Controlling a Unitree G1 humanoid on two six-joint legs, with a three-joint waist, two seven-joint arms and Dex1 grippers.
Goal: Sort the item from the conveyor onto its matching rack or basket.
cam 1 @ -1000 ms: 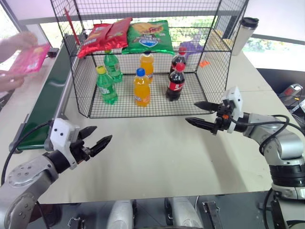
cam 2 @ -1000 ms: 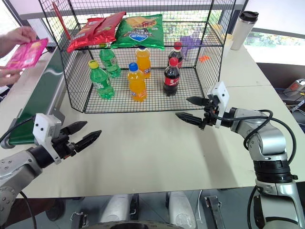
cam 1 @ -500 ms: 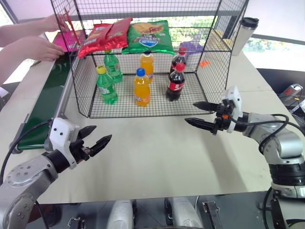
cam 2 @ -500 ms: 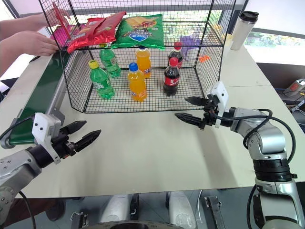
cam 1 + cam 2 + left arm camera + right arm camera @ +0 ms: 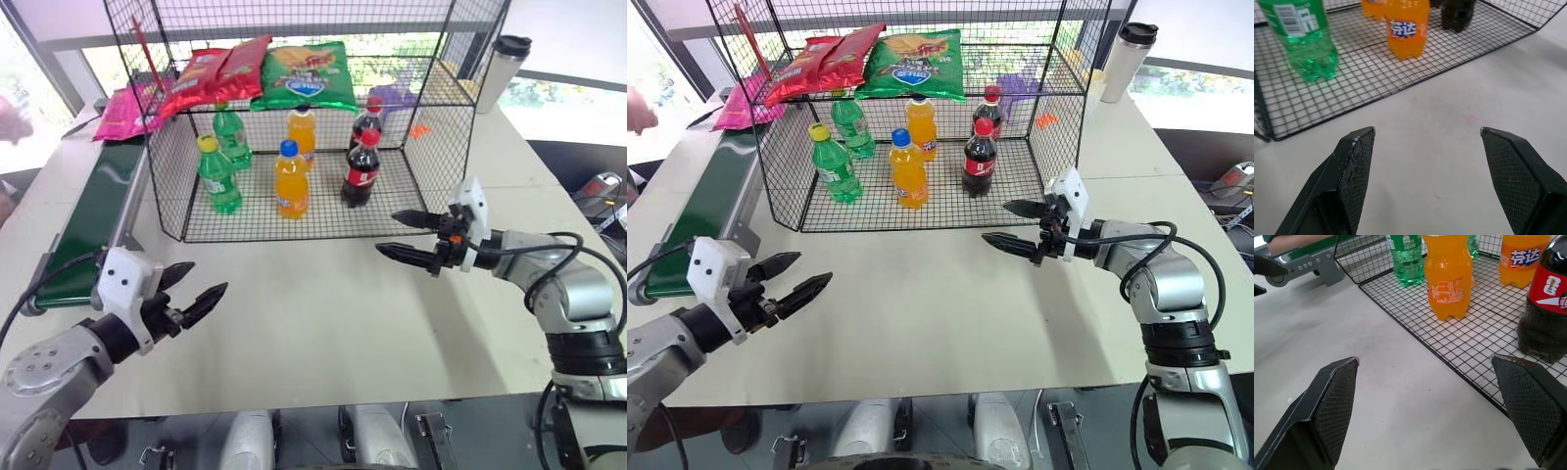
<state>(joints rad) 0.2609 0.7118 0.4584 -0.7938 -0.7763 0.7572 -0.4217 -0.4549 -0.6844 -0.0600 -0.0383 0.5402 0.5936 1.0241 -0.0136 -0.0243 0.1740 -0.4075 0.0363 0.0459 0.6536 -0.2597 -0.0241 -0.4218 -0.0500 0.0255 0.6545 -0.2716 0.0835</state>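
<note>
The magenta-pink bag's near edge (image 5: 120, 135) sticks straight out over the conveyor. The bag will stay spread and hardly sag when I lift it by that edge.
The item, a magenta-pink crisp bag (image 5: 122, 110), lies on the far end of the conveyor (image 5: 93, 211), just left of the black wire rack (image 5: 294, 227). My left gripper (image 5: 212, 275) hovers open over the white table near the conveyor's near end, far from the bag. In the left wrist view its fingers (image 5: 1354, 166) stand wide apart with nothing between them. My right gripper (image 5: 386, 232) is open and empty too, level with the rack's front right corner. Its wrist view shows the gripper (image 5: 1424, 358) facing the bare table in front of the rack.
The rack's lower tier holds green (image 5: 218, 176), orange (image 5: 290, 181) and cola (image 5: 361, 168) bottles. Red (image 5: 211, 70) and green (image 5: 306, 74) crisp bags lie on its upper tier. A tumbler (image 5: 509, 70) stands at the back right. A person's hand (image 5: 14, 113) shows at the left edge.
The person laid the pink bag on the conveyor's far end and drew both hands back to the left. Both my grippers kept still and open.
</note>
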